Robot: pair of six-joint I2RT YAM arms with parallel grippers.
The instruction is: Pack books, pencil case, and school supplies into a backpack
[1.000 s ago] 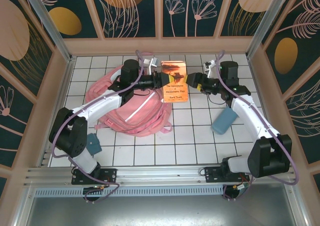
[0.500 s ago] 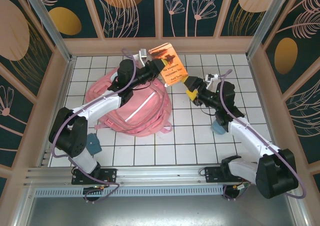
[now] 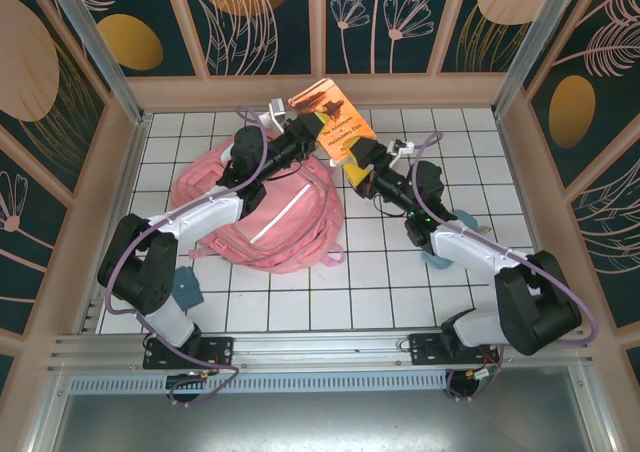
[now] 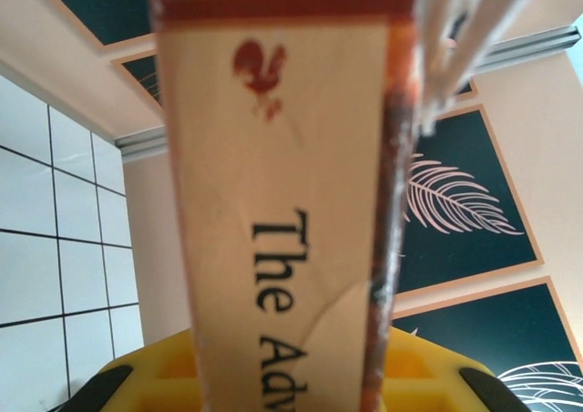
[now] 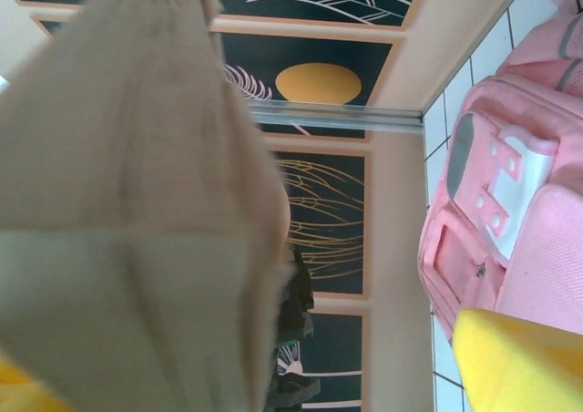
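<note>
Next, my right gripper takes the book so that my left gripper is free to lift the front's edge [image 3: 316, 212], because the pink backpack's front [image 3: 275, 219] lies flat over the backpack's opening.
An orange paperback book [image 3: 330, 117] hangs tilted in the air over the top end of the pink backpack [image 3: 270, 212]. My left gripper [image 3: 305, 132] is shut on it. In the left wrist view the book's cream spine [image 4: 273, 202] stands between the yellow fingers [image 4: 137, 380] of the left gripper [image 4: 282, 375]. My right gripper [image 3: 352, 167] is at the book's lower right edge and is open. In the right wrist view the book's page edge [image 5: 137, 202] lies inside the right gripper [image 5: 264, 375], and the right-hand yellow finger [image 5: 510, 357] stands apart from it. The blue-teal pencil case [image 3: 433, 259] lies partly under the right arm.
The backpack [image 5: 510, 211] lies flat on the white tiled floor [image 3: 380, 282] at centre left. A small teal object [image 3: 187, 287] rests by the left arm's base. Wooden walls with dark painted panels [image 3: 260, 22] close the back and sides.
The left gripper has lifted the book up and back to the left, tilting it. The right arm has swung left from beside the book to its lower edge, uncovering less of the pencil case.
</note>
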